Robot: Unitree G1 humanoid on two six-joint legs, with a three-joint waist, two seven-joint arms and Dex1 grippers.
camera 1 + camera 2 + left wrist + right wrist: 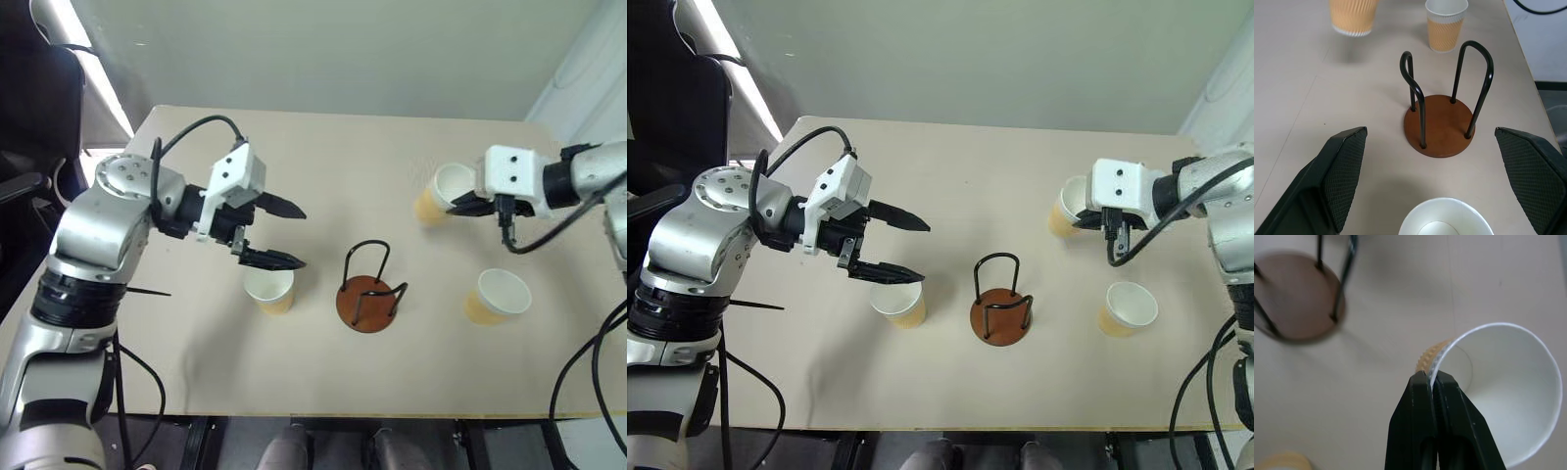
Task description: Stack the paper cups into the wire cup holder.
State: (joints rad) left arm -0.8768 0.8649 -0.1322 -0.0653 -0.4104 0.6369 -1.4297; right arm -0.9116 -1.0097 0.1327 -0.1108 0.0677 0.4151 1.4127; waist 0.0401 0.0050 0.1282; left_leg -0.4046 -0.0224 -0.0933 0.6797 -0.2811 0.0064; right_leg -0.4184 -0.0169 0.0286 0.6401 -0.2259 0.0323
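Observation:
I should keep carrying the cup in my right gripper, which pinches its paper cup's rim (455, 182), until it stands inside the holder (368, 305), as the wire cup holder is empty.
Three paper cups and the wire cup holder (370, 294) are on a beige table (343, 147). My right gripper (460, 206) is shut on the rim of one paper cup (443, 191), pinching its wall (1449, 352) between the fingers and holding it tilted above the table at the right. A second cup (500, 296) stands near the right front. The third cup (269, 289) stands upright left of the holder. My left gripper (302, 237) hovers open just above that cup (1444, 220), its fingers (1344, 176) spread wide and pointing towards the holder (1440, 122).
The table's front edge (323, 413) runs close below the holder and cups. A dark chair (29, 108) stands off the table's left side. Black cables (578, 392) hang from both arms.

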